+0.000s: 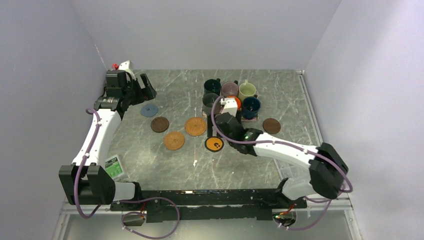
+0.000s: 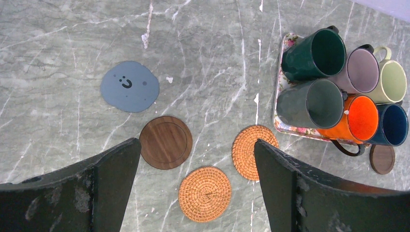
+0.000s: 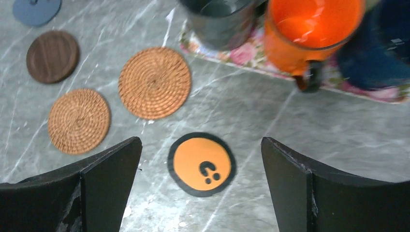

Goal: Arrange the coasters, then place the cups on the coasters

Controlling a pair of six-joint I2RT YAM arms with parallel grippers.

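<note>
The second dark brown coaster (image 1: 271, 126) lies alone, clear of the floral tray, so I should keep moving my right gripper toward it until the fingers reach its edge (image 1: 278, 123).
Six coasters lie on the marble table: grey-blue (image 1: 149, 110) (image 2: 129, 86), dark brown (image 1: 159, 124) (image 2: 166, 142), two tan woven (image 1: 174, 140) (image 1: 195, 126), black with an orange-yellow centre (image 1: 214, 144) (image 3: 201, 164), and a second dark brown (image 1: 271, 125). The cups stand bunched on a floral tray (image 2: 290, 129): dark green (image 2: 314, 53), mauve (image 2: 360, 70), cream (image 2: 392, 81), dark grey (image 2: 309, 103), orange (image 2: 355, 118) (image 3: 309, 29), navy (image 2: 394, 124). My left gripper (image 1: 142, 90) (image 2: 196, 145) hangs open high over the coasters. My right gripper (image 1: 226, 116) (image 3: 201, 140) is open above the black coaster, holding nothing.
A green-and-white card (image 1: 113, 167) lies by the left arm's base. Grey walls close in the table on three sides. A white fleck (image 2: 145, 37) sits on the marble beyond the grey-blue coaster.
</note>
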